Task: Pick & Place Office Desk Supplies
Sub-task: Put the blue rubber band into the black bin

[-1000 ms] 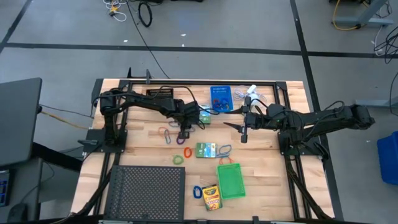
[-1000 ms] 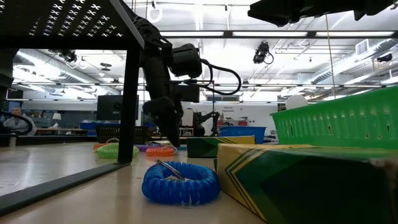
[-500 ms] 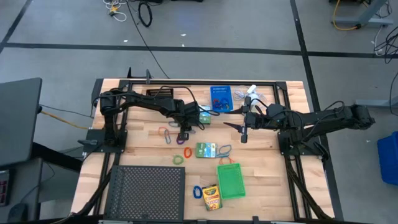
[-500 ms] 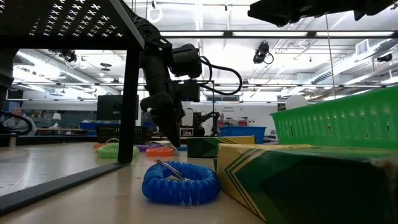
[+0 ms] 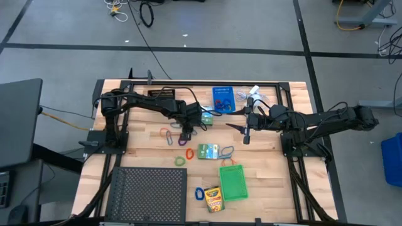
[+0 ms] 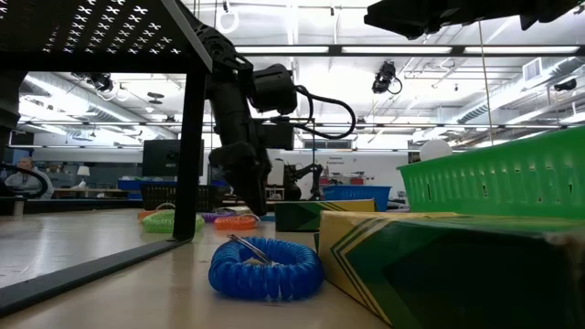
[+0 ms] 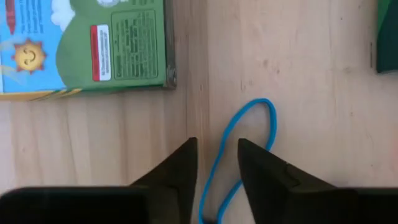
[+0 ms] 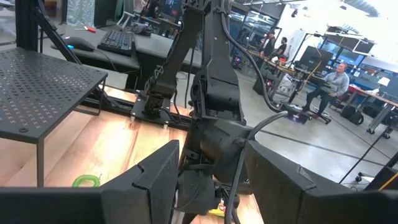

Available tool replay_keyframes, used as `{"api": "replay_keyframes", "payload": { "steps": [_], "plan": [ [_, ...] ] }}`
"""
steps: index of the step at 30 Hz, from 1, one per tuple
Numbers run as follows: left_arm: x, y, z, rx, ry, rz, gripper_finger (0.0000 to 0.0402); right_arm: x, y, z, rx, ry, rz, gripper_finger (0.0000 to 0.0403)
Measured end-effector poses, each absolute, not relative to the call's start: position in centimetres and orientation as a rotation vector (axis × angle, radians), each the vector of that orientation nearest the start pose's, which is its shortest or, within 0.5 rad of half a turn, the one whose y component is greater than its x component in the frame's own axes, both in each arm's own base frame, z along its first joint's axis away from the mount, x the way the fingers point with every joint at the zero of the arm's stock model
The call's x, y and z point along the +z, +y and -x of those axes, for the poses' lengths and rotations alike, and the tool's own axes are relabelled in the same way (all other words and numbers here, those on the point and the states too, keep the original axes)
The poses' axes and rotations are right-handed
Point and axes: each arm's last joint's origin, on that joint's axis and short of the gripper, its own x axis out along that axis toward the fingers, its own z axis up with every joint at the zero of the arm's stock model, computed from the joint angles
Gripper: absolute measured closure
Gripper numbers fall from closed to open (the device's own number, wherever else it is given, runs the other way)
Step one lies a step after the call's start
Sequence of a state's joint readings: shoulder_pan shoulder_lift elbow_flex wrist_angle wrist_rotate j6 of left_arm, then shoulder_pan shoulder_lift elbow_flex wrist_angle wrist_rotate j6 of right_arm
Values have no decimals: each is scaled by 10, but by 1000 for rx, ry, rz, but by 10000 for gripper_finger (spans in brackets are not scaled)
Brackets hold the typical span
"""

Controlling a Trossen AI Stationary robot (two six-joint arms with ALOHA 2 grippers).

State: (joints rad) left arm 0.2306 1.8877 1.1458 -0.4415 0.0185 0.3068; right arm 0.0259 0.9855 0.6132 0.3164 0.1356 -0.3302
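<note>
One part of the blue rubber band [image 7: 272,127] goes behind a finger. Next, I raise my left gripper, open it wider and bring it down around the band's loop [image 7: 219,157] before I close it.
My left gripper [image 5: 186,134] points steeply down at the wood near the table's middle, open by a narrow gap [image 7: 217,151]. A thin blue rubber-band loop [image 7: 268,116] lies flat on the wood there. One strand runs through the gap; the other passes behind a finger [image 7: 261,171]. A green-white box [image 7: 87,43] lies just beyond, flat on the table. My right gripper [image 5: 245,134] hangs level above the table right of centre, open, holding nothing. My left gripper stands over the blue rubber band from above, with one strand [image 7: 211,171] between its two fingers. The band lies flat and slack on the table. Whether either finger touches it cannot be told.
Pink loops [image 5: 168,135], a purple one [image 5: 190,152] and a green one [image 5: 179,161] lie nearby. A second green-white box [image 5: 207,150], green bin [image 5: 233,182], crayon box [image 5: 213,198] and blue coil [image 6: 265,267] lie nearer. The blue bin [image 5: 222,98] is at the back, the mesh tray [image 5: 148,194] near left.
</note>
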Motion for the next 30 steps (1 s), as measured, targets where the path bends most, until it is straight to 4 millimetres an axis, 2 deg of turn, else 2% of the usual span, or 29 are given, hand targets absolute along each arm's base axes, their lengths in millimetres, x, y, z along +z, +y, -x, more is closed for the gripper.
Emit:
{"api": "replay_keyframes", "payload": {
  "steps": [5,13,23,30],
  "plan": [
    [144,82,-351,16,1186,-131,247,285,2,-221,-99,73,334,211],
    [144,81,-352,-12,1179,-115,255,285,2,-221,-100,73,334,211],
    [144,80,-351,-8,1179,-105,288,285,2,-221,-100,73,334,211],
    [136,68,-356,-70,1180,-77,327,285,2,-221,-100,73,334,211]
  ]
}}
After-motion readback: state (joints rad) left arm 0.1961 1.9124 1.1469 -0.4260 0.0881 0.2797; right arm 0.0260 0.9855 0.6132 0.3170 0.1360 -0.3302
